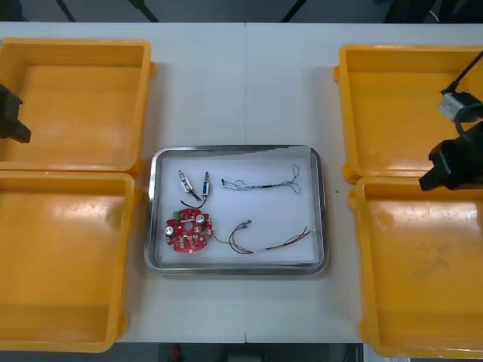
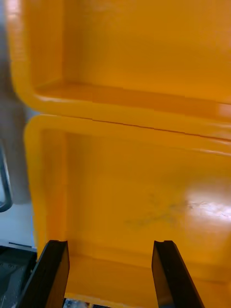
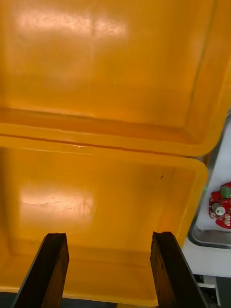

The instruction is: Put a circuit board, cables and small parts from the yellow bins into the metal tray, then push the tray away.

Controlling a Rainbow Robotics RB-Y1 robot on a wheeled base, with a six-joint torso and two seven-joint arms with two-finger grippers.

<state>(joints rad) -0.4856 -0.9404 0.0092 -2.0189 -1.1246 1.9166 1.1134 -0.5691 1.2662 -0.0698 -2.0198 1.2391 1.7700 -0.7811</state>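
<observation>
The circuit board and cables [image 1: 189, 231] are lying flat inside the tray's raised rim [image 1: 241, 271], so they should move along in their places when I push the tray.
The metal tray [image 1: 323, 219], white inside, lies at the table's middle between the bins. In it are a round red circuit board [image 1: 189, 231], two small metal parts [image 1: 194, 185], a thin black cable [image 1: 261, 183] and a red and yellow cable [image 1: 273, 238]. My left gripper [image 1: 15, 127] hangs at the far left over the back left yellow bin [image 1: 75, 105]; its wrist view shows it open [image 3: 108, 272] and holding nothing. My right gripper [image 1: 444, 167] hovers over the right bins [image 1: 423, 271], also open [image 2: 110, 274] and holding nothing.
All the yellow bins look bare inside. In the left wrist view the circuit board [image 3: 220, 211] and the tray's rim [image 3: 207, 238] peek past the bin's corner. A bit of tray rim [image 2: 6, 187] also edges the right wrist view. Bare table lies beyond the tray.
</observation>
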